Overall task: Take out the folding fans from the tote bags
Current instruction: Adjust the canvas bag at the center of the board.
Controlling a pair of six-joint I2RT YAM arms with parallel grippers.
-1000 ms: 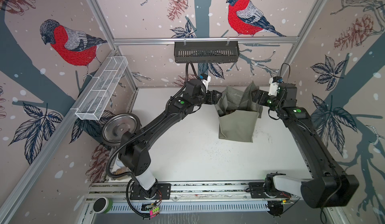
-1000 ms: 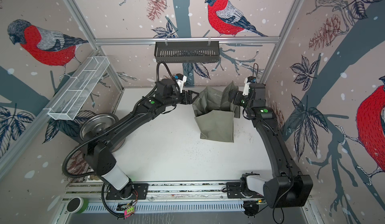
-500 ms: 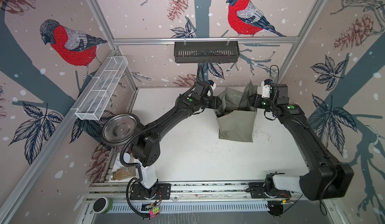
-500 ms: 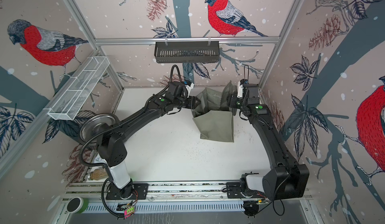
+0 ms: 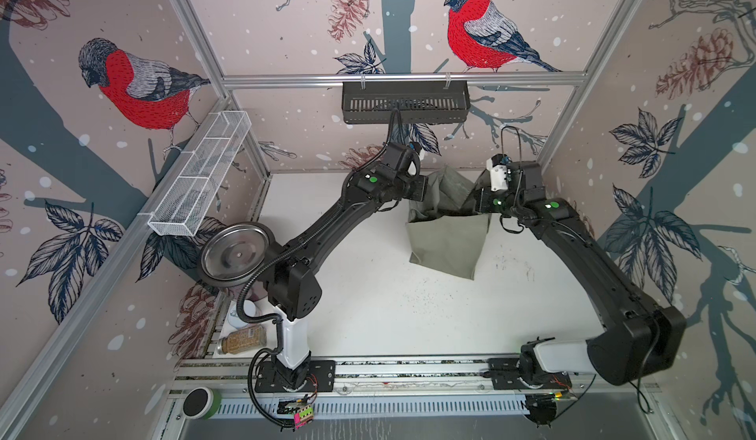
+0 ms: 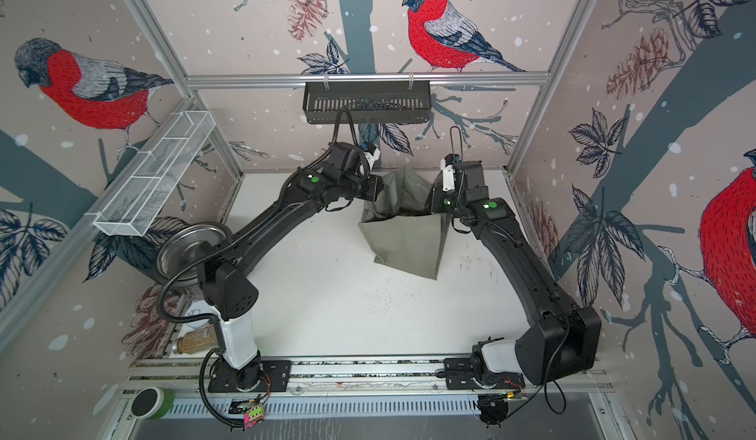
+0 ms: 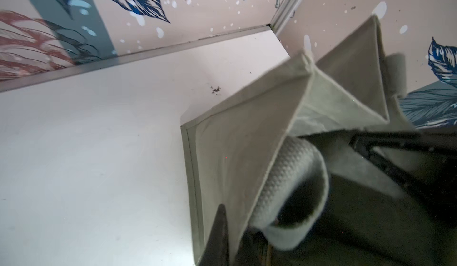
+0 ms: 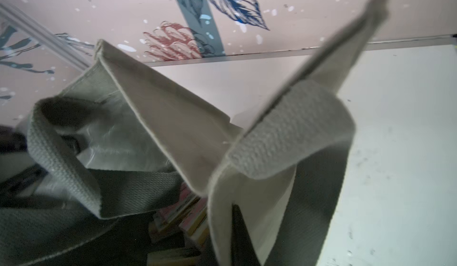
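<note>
The robot's two grippers hold the tote bag's rim above the folding fans (image 8: 185, 214), so the robot should put the bag down nearer and free its right gripper to reach in.
An olive tote bag (image 5: 446, 241) (image 6: 405, 245) stands at the back of the white table, its mouth upward. My left gripper (image 5: 421, 190) (image 7: 233, 237) is shut on the bag's left rim, one finger (image 7: 220, 240) outside the fabric. At the opposite rim my right gripper (image 5: 476, 202) (image 8: 226, 230) is shut on the cloth beside a strap handle (image 8: 291, 133). Inside the bag, the right wrist view shows several folding fans (image 8: 183, 217), pale slats with pink fabric, lying at the bottom. In both top views the fans are hidden by the bag.
A black slotted basket (image 5: 405, 102) hangs on the back rail above the bag. A white wire-mesh tray (image 5: 200, 184) sits on the left rail, with a steel bowl (image 5: 235, 253) below it. A jar (image 5: 241, 339) and a tape roll (image 5: 200, 403) lie front left.
Both arms have reached in to the bag's two sides. Both grippers have closed from open onto the bag's rims.
</note>
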